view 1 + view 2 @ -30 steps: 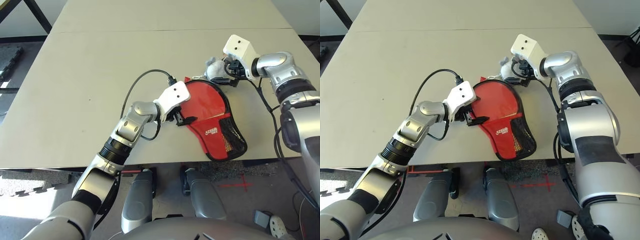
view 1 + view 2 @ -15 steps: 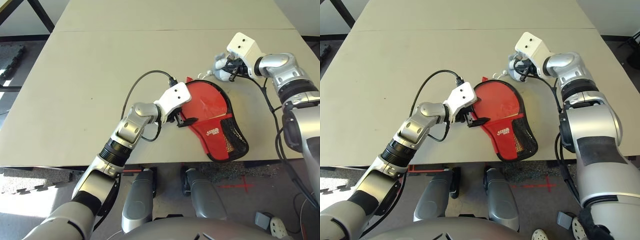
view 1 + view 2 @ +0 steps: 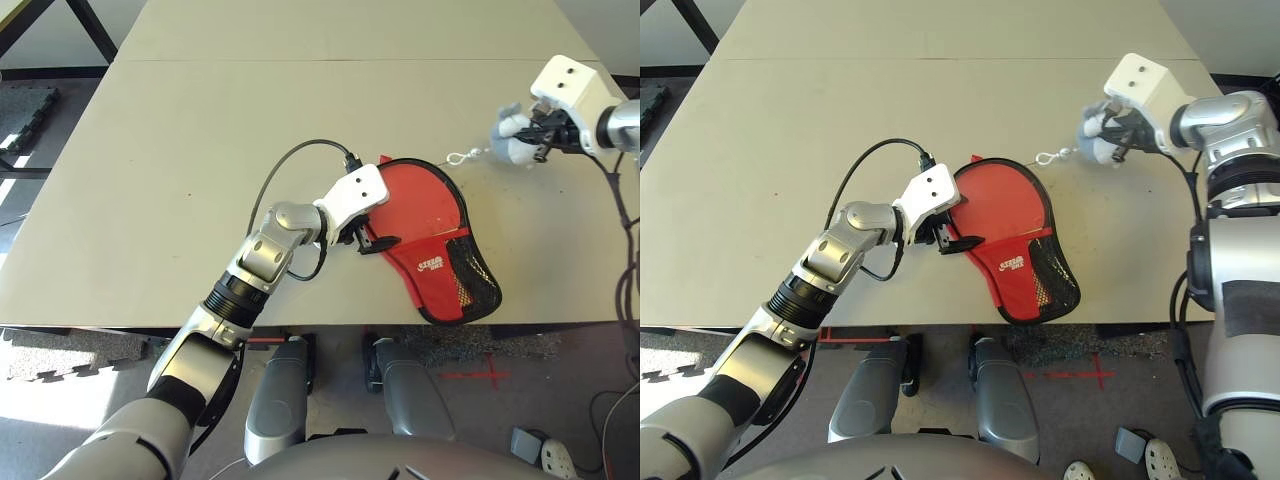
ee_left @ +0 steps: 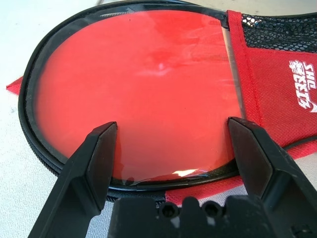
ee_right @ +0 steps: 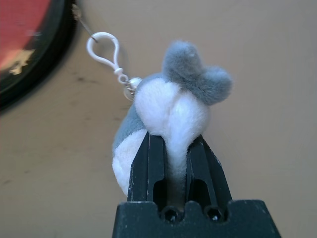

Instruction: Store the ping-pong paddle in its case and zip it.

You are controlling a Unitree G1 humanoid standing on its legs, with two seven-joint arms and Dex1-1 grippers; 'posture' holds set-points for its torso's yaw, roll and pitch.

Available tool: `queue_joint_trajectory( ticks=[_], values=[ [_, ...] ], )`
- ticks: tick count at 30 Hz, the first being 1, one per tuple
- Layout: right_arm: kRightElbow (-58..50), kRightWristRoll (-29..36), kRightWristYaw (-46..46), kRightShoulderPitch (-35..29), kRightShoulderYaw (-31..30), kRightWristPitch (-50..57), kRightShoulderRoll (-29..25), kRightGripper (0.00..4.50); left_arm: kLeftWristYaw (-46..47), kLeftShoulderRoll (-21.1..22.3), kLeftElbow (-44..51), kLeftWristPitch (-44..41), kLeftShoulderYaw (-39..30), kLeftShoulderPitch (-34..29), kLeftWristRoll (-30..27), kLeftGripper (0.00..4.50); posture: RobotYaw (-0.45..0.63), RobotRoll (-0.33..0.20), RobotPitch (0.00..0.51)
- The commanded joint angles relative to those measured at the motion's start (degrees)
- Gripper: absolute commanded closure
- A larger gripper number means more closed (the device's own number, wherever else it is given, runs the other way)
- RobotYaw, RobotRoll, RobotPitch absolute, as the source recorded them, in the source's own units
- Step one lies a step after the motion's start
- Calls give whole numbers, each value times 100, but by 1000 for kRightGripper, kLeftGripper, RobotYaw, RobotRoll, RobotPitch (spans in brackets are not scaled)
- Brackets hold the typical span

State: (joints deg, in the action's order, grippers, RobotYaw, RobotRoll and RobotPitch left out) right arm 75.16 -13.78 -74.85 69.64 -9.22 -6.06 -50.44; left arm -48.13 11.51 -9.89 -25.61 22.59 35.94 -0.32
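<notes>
The white clasp (image 3: pixel 458 158) stretches tight from the case's rim to the pompom. My right gripper should continue to pull along the case's rim until the clasp reaches the mesh pocket's lower end (image 3: pixel 490 306).
The red case (image 3: pixel 440 268) lies flat near the table's front edge, its mesh pocket toward me. The ping-pong paddle (image 4: pixel 143 84) sits inside it, its glossy red face showing within the black zipper edging; the handle is hidden under the fabric. My left gripper (image 3: pixel 368 240) is open at the case's left edge, its fingers (image 4: pixel 96 148) spread over the paddle face. Off to the right of the case, my right gripper (image 3: pixel 530 132) is shut on the fluffy white-and-grey plush toy (image 5: pixel 173 104). A white clasp (image 5: pixel 103 47) and thin link join the plush toy to the case's rim.
The pale table (image 3: pixel 180 110) has a seam across its back. A black cable (image 3: pixel 272 168) loops from my left wrist over the table left of the case. The case's lower end lies close to the table's front edge (image 3: pixel 330 326).
My right gripper closed on the plush toy beside the case's top, then moved right and away from the case with it. The left arm and the case have stayed put.
</notes>
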Motion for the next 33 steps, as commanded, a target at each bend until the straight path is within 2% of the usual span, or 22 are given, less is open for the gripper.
queue_joint_trajectory(
  ticks=[1,3,5,10,15,18,25,27,33],
  values=[
    [-199,142,-1258,-287,23,497,-328,4359,-15,-2,-368,-95,227,-133,121,0,59,0,220],
    [-317,191,-1638,-414,-14,676,-429,4359,-13,-10,-393,-74,228,-135,125,0,52,0,221],
    [-537,550,-1750,-701,-440,825,-651,4359,-33,-8,-412,-54,243,-140,130,0,52,0,221],
    [-2698,2875,-1765,-1910,-2174,1999,-1840,4363,-59,-39,-555,19,235,-55,143,0,29,0,216],
    [-4274,4242,-1765,-2395,-3433,2503,-2990,4369,-95,-41,-652,93,234,10,145,0,18,0,215],
    [-4949,4728,-1765,-2538,-3923,2704,-3426,4373,-102,-61,-711,135,226,38,150,0,20,0,214],
    [-5962,5247,-1765,-2961,-4393,2786,-3934,4375,-79,-92,-739,157,219,25,159,0,25,0,212],
    [-6446,5342,-1765,-3330,-4455,2704,-4152,4375,-66,-93,-745,162,217,12,164,0,28,0,210],
    [-7097,5481,-1765,-4019,-4127,2656,-4382,4375,-35,-135,-812,192,193,40,161,0,24,0,206]
  ],
)
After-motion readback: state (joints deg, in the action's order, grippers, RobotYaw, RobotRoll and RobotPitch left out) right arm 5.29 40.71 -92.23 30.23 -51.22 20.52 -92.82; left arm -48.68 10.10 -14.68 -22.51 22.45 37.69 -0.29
